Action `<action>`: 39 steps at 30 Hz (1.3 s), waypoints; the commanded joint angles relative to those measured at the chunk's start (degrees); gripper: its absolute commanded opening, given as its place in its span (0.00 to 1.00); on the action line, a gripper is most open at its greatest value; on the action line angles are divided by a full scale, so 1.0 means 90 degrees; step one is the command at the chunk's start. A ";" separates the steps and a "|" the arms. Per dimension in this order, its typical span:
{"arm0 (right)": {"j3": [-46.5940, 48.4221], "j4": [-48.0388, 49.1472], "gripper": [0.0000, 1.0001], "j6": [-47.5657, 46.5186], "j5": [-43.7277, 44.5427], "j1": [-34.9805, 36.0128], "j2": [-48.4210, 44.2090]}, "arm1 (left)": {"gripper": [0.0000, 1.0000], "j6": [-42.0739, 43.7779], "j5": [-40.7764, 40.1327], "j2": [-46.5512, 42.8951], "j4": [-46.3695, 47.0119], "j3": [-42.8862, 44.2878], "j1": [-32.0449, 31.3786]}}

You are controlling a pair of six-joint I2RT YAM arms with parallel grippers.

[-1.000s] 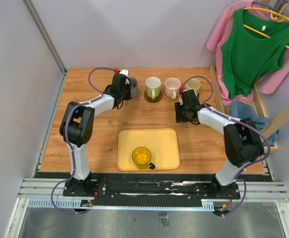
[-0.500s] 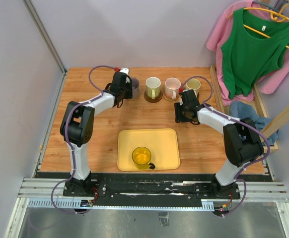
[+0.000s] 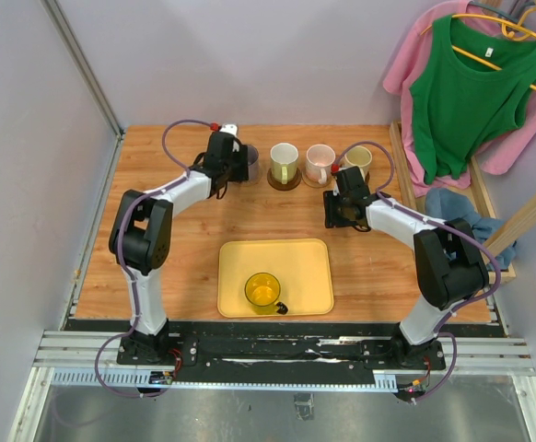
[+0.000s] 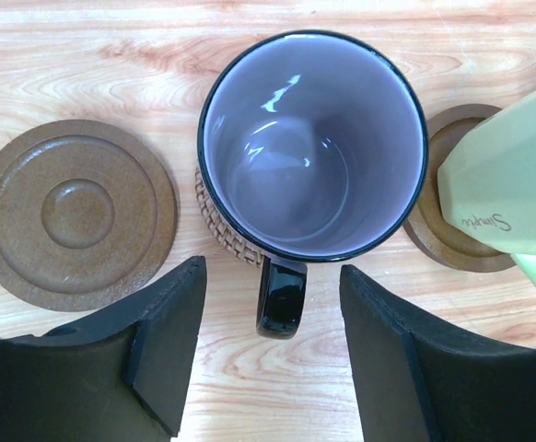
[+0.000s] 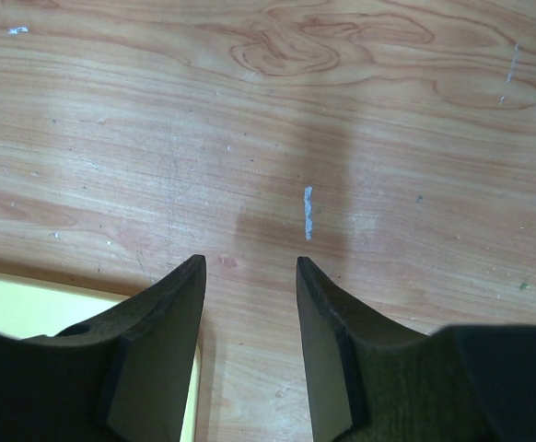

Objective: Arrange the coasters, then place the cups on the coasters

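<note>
My right gripper should reach for the yellow cup from its handle's side, because the yellow cup's handle points away from my left gripper.
A grey-purple cup stands on a tan woven coaster. Its black handle points in between the fingers of my left gripper, which is open and clear of it on both sides. An empty dark brown coaster lies to the left. The white and pale green cup sits on another dark coaster to the right. In the top view the pink cup and cream cup complete the back row. The yellow cup stands on the tray. My right gripper hangs open over bare wood.
The yellow rectangular tray lies front centre, and its corner shows beside my right fingers. Green and pink clothes hang past the table's right edge, by a wooden frame. A wall closes off the left side.
My left gripper's jaws have spread apart around the grey-purple cup's handle, and the cup stays on its coaster. The right arm has not moved.
</note>
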 commanded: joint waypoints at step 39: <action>-0.0974 -0.0155 0.15 -0.0529 0.0446 0.0276 -0.2904 | 0.00 -0.0216 -0.1453 -0.1289 0.1197 -0.1589 -0.0233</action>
